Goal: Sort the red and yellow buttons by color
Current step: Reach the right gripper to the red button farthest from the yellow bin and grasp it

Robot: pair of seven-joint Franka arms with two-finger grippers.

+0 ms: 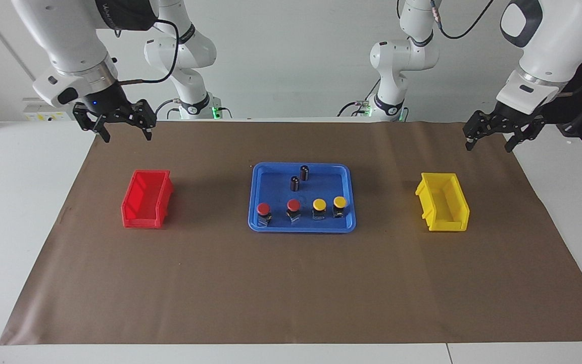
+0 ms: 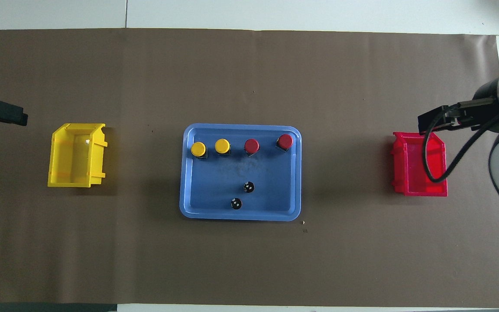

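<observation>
My right gripper should continue to go, because the red button (image 2: 284, 141) nearest the red bin stands clear of its neighbour. It should move on to that button and close around it.
Two red buttons (image 1: 263, 209) (image 1: 293, 205) and two yellow buttons (image 1: 319, 205) (image 1: 339, 202) stand in a row in a blue tray (image 1: 301, 228), along its side farther from the robots. The overhead view shows the red pair (image 2: 251, 146) (image 2: 285, 141) and the yellow pair (image 2: 198, 149) (image 2: 222, 146). My right gripper (image 1: 126, 134) is open and empty, raised over the mat by the red bin (image 1: 142, 220). My left gripper (image 1: 488, 146) is open and empty, raised over the mat's edge by the yellow bin (image 1: 447, 225).
Two dark capless cylinders (image 1: 304, 173) (image 1: 294, 183) stand in the tray, nearer to the robots than the buttons. The red bin (image 2: 420, 190) is at the right arm's end and the yellow bin (image 2: 69, 184) at the left arm's end. A brown mat (image 1: 291, 288) covers the table.
</observation>
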